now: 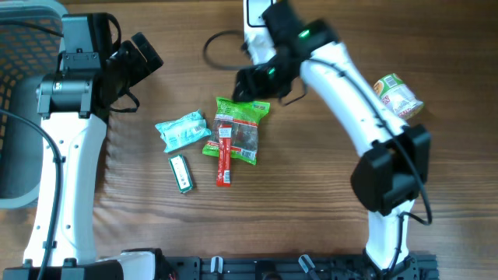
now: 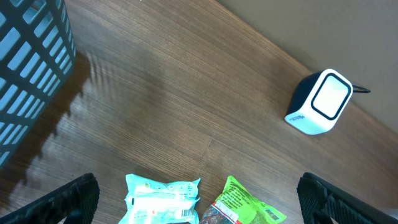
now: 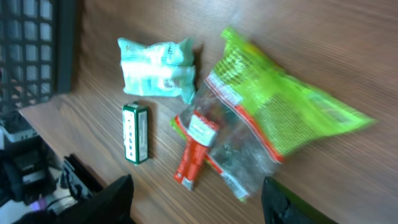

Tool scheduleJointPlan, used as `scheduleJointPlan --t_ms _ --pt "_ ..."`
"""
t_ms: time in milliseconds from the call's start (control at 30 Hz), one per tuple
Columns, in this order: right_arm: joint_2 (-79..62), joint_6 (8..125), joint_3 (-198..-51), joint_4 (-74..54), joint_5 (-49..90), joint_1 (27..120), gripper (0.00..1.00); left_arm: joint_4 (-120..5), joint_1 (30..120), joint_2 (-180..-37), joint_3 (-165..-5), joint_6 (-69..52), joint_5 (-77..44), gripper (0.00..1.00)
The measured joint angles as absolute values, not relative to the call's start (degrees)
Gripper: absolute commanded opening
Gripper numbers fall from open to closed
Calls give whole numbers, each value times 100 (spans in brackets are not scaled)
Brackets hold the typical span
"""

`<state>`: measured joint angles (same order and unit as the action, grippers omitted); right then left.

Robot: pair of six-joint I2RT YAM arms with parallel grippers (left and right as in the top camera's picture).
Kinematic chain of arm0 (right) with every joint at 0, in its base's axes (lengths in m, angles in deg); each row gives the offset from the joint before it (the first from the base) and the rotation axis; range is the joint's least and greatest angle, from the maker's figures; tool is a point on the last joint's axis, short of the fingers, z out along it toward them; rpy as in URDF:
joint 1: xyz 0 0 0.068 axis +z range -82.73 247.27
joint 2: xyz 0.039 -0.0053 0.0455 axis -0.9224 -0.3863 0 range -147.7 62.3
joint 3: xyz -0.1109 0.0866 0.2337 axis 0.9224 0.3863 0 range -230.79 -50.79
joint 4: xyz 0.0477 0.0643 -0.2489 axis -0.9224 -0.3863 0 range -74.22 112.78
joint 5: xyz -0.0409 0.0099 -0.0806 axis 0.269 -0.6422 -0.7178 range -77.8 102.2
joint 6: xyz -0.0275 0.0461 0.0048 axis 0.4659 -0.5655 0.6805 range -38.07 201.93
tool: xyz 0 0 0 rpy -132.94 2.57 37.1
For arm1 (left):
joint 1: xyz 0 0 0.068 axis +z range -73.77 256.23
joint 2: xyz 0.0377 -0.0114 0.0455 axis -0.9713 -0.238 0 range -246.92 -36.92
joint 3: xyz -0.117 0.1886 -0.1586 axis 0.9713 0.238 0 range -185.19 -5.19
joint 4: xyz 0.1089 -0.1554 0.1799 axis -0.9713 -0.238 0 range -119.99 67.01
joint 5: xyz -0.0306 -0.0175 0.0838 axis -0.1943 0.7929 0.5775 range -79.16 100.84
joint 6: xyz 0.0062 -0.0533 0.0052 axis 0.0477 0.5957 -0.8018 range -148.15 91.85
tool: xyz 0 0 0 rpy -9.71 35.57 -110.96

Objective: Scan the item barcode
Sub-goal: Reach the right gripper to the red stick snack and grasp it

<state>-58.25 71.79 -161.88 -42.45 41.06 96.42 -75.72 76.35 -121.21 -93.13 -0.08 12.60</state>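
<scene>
My right gripper should keep descending over the red tube, which lies on the green snack bag lengthwise between my open fingers, until they straddle its white end.
The white barcode scanner stands at the table's far edge; overhead it is only partly hidden by my right arm. A green snack bag lies mid-table with a red tube across it. A teal packet and a small green box lie to its left. My right gripper hovers over the bag's far end, open, and nothing sits between its fingers; the bag looks blurred there. My left gripper is open and empty, above and behind the teal packet.
A grey mesh basket fills the left edge of the table. A small plastic packet lies at the far right. My right arm's own black cable loops just left of the right gripper.
</scene>
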Motion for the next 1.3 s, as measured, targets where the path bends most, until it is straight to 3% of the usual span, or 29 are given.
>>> scheduleJointPlan --t_ms 267,567,700,867,1000,1100,1133,1200,1300 --pt "-5853 6303 -15104 -3391 3527 10365 70 -7572 7635 -12121 -9313 -8 1260 100" --pt "-5856 5715 -14505 -2335 3004 10733 58 -7572 7635 -12121 -9315 -8 1260 100" --pt "-5856 5586 -14186 -1915 2963 10730 50 -7572 7635 -12121 -9313 -10 1260 100" --pt "-5856 5494 -13930 -1675 2926 10730 32 -7572 7635 -12121 -9313 -8 1260 100" --pt "-5856 5490 -13926 -1605 2924 10730 32 -7572 7635 -12121 -9313 -8 1260 100" --pt "-5856 5499 -13926 -1601 2924 10730 46 -7572 7635 -12121 -9313 -8 1260 100" --pt "-5856 5507 -13926 -1601 2921 10730 47 -7572 7635 -12121 -9313 -8 1260 100" --pt "-5856 5490 -13926 -1592 2921 10730 45 -7572 7635 -12121 -9313 -8 1260 100" --pt "-5856 5468 -13921 -1583 2921 10730 33 -7572 7635 -12121 -9313 -8 1260 100"
